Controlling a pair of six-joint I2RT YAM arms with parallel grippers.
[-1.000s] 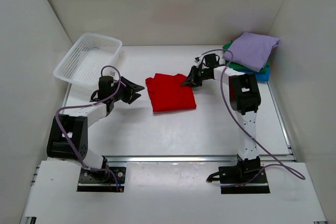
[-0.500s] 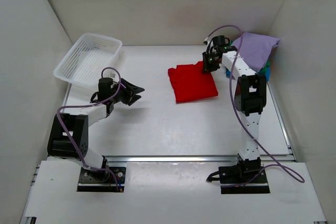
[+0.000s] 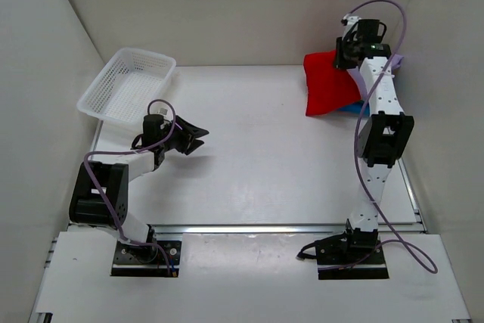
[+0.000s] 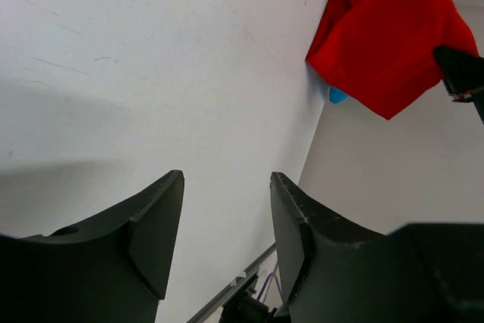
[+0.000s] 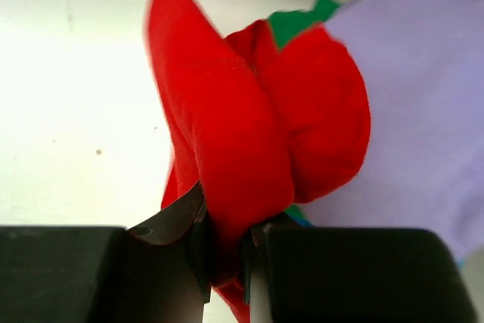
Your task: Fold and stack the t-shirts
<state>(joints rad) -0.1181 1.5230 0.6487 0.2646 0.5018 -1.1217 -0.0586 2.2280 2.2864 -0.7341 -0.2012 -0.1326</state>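
Observation:
I should now pull the red t-shirt's gripped edge toward the wall [image 3: 432,62] with my right gripper until it covers the stack, because the lavender shirt shows past that edge.
My right gripper [image 3: 346,58] is shut on the folded red t-shirt [image 3: 328,82] and holds it lifted at the back right, hanging over the stack. In the right wrist view the red shirt [image 5: 242,141] is pinched between the jaws of the right gripper [image 5: 227,251], with the lavender shirt [image 5: 416,111] and a sliver of the green shirt [image 5: 299,24] beneath it. A bit of the blue shirt [image 3: 355,108] shows under the red cloth. My left gripper [image 3: 198,136] is open and empty over the table at the left; its wrist view shows the red shirt [image 4: 386,35] far off.
A white mesh basket [image 3: 127,85] stands at the back left. White walls close in the table [image 3: 257,164] on the left, back and right. The right arm stands tall along the right side.
My right gripper has carried the red shirt from the table's middle up and to the back right, over the stack, hiding most of the lavender shirt. The left arm has barely moved.

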